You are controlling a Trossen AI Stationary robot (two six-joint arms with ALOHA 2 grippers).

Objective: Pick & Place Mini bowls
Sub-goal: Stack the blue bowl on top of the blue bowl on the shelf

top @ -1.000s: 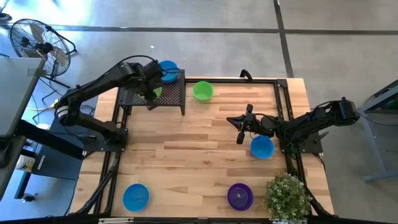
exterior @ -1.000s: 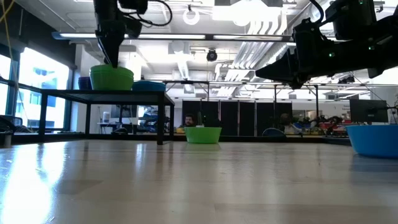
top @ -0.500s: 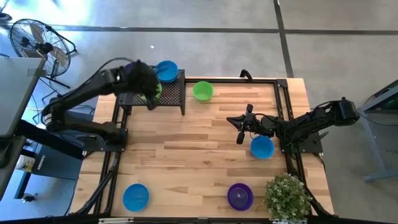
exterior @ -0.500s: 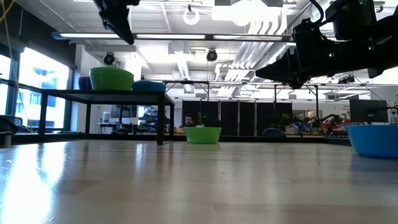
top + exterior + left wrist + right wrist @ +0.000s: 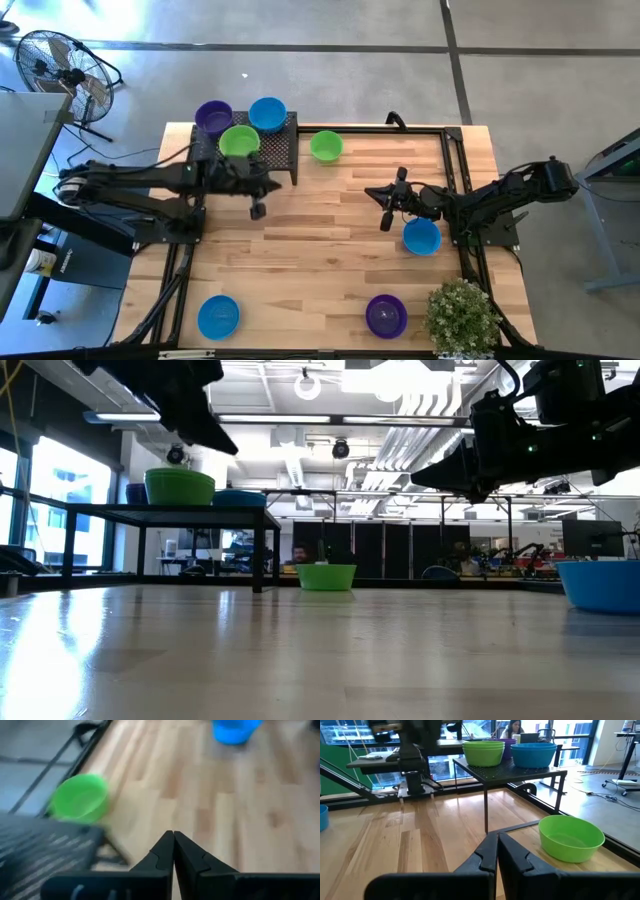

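Note:
Open wood (image 5: 235, 258) lies between my empty left gripper and the near blue bowl (image 5: 218, 317), so I carry on moving toward that bowl until my fingers open over the bowl's rim.
Three stacks of mini bowls sit on the black mesh rack (image 5: 275, 155) at the far left: purple (image 5: 213, 117), green (image 5: 239, 141) and blue (image 5: 267, 114). Another green bowl (image 5: 325, 146) rests on the table right of the rack. Also on the table are a blue bowl (image 5: 421, 237), a second blue bowl (image 5: 218, 316) and a purple bowl (image 5: 386, 315). My left gripper (image 5: 257, 209) hangs shut and holding nothing (image 5: 173, 845) over the table, just off the rack's near side. Over the table's middle, my right gripper (image 5: 386, 217) is shut and bare (image 5: 497, 846), beside the blue bowl.
A small potted plant (image 5: 462, 315) stands at the near right corner. Black frame rails run along the table's left and right sides. Bare wood lies between the rack and the near bowls. A fan (image 5: 60, 70) stands on the floor beyond the far left corner.
My left gripper has risen off the green bowl on the rack and drawn back toward the table's near edge, coming down past the rack's near side. The green bowl stays on the rack; the purple bowl behind it has come into view.

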